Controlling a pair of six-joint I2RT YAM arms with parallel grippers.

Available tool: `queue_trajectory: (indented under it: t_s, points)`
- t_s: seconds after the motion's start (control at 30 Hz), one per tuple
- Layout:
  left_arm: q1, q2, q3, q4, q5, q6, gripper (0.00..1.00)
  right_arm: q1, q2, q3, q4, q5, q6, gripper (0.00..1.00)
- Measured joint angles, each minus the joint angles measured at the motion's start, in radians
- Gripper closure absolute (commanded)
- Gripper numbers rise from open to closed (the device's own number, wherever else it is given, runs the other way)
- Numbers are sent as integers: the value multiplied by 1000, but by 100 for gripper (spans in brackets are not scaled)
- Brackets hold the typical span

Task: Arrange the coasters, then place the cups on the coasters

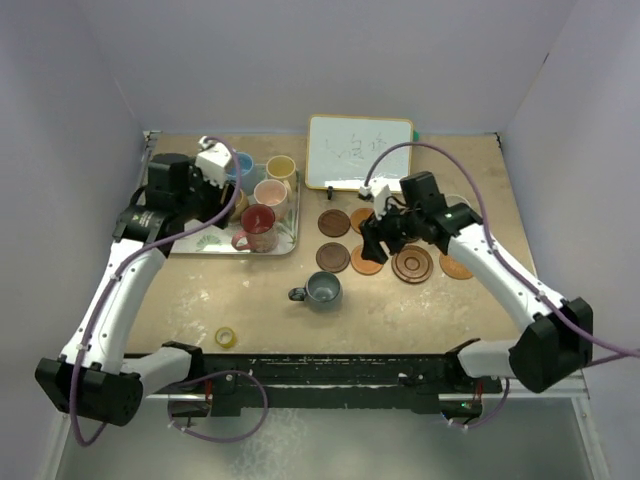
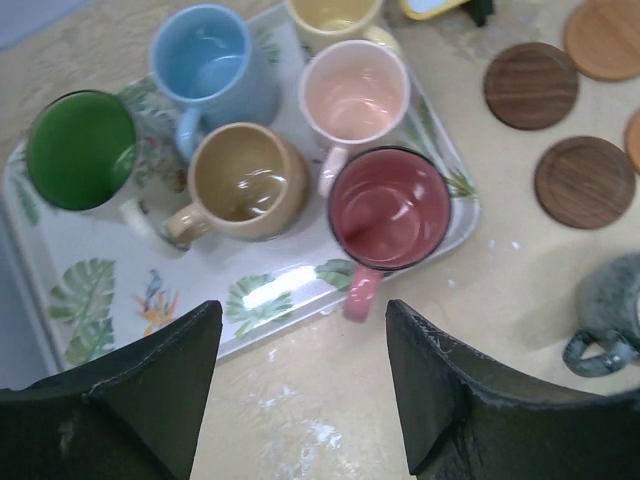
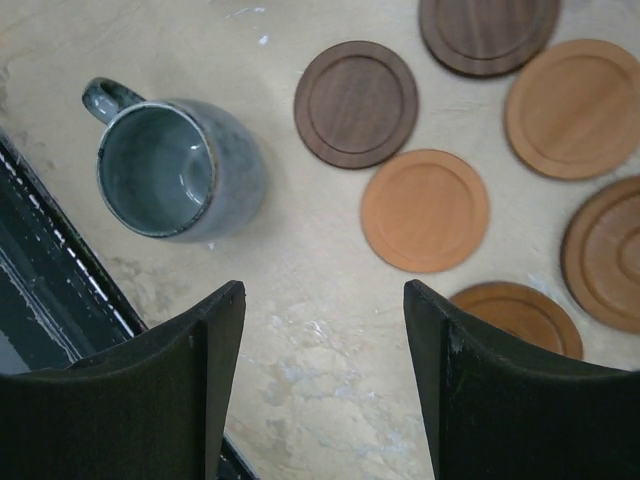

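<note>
The woven coaster (image 1: 456, 266) is a long way from my left gripper, past the ringed coaster, so next my right gripper picks up the grey cup (image 1: 326, 275) by its rim and puts it there.
Several cups stand on the leaf-patterned tray (image 2: 90, 290): green-lined (image 2: 80, 150), light blue (image 2: 205, 60), tan (image 2: 240, 180), pink (image 2: 355, 90), red (image 2: 390, 205) and yellow (image 2: 335, 15). A grey cup (image 1: 323, 290) stands alone on the table, not on a coaster. Several coasters lie right of it, among them two dark ones (image 3: 356, 103) (image 3: 488, 30), an orange one (image 3: 425, 210) and a ringed one (image 1: 412, 264). My left gripper (image 2: 303, 310) hangs open and empty above the table just in front of the red cup's handle. Open and empty too, my right gripper (image 3: 325, 290) hovers over bare table between the grey cup (image 3: 170, 170) and the coasters.
A small whiteboard (image 1: 359, 152) leans at the back centre. A yellow tape roll (image 1: 226, 337) lies near the front left. Walls close in the table on three sides. The black rail (image 1: 330, 365) with the arm bases runs along the near edge.
</note>
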Motion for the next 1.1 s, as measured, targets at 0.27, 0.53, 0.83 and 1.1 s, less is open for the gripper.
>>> queue_trajectory:
  t_s: [0.27, 0.53, 0.83, 1.1]
  points:
    - [122, -51, 17, -18, 30, -7, 36, 214, 184, 55, 16, 81, 19, 32]
    - [157, -86, 17, -22, 30, -6, 36, 357, 278, 111, 18, 177, 18, 33]
    - [188, -97, 17, -21, 29, -6, 35, 418, 386, 118, 5, 293, 11, 46]
    - [200, -120, 17, -14, 37, -7, 35, 425, 407, 139, -14, 326, -5, 64]
